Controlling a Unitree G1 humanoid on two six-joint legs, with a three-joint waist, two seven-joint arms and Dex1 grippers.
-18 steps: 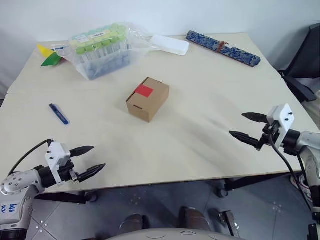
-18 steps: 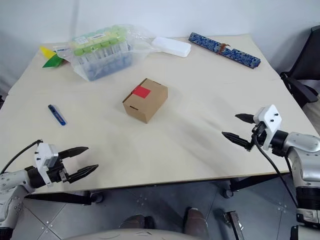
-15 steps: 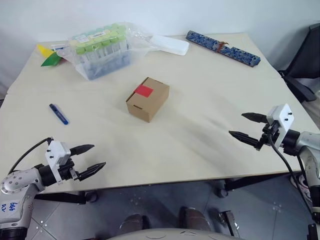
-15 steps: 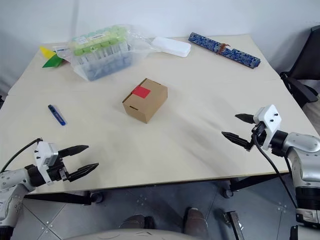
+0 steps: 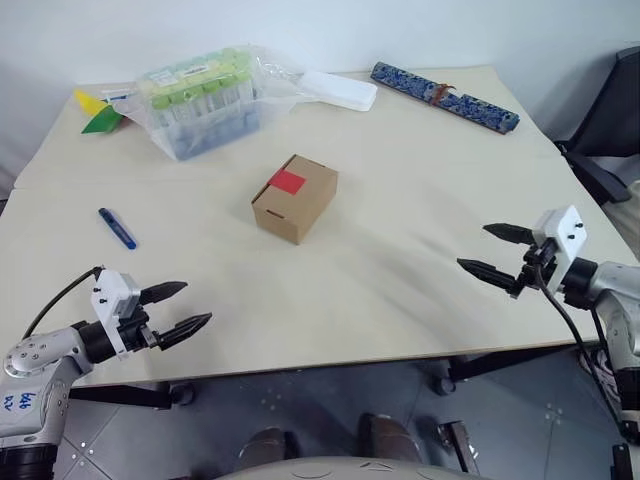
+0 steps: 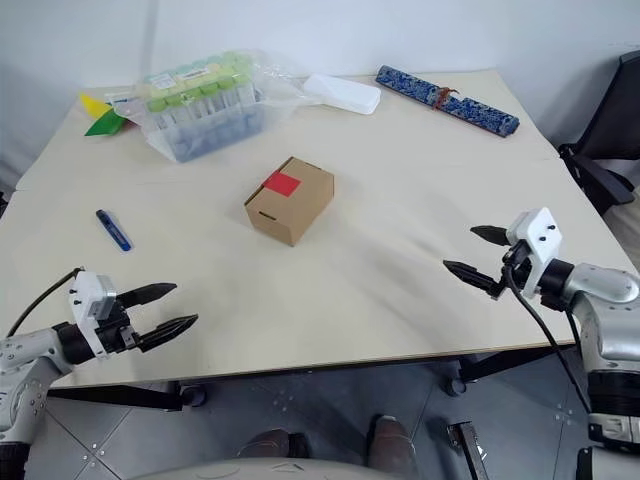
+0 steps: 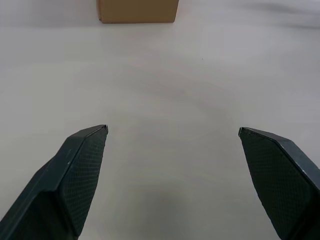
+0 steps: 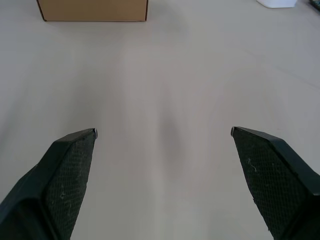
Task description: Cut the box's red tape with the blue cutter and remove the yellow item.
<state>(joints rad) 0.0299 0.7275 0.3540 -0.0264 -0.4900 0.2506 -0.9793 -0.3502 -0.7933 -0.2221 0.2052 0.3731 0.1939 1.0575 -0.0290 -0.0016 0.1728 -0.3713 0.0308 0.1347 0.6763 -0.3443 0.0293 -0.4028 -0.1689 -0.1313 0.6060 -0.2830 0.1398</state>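
I expect the low, wide brown cardboard box to slide and turn rather than tip over when I push it, since clear space is all around it.
The brown cardboard box stands near the middle of the table, shut, with the red tape across its top seam. To its left the blue cutter lies flat on the table. My left gripper hovers open and empty at the table's front left edge, below the cutter. My right gripper is open and empty over the front right of the table, pointing toward the box. Both wrist views catch the box's lower side far beyond the fingers. The yellow item is hidden.
A clear bag of green-capped tubes sits at the back left, with yellow and green paper pieces beside it. A white case and a long blue patterned bar lie along the back. A black chair stands right of the table.
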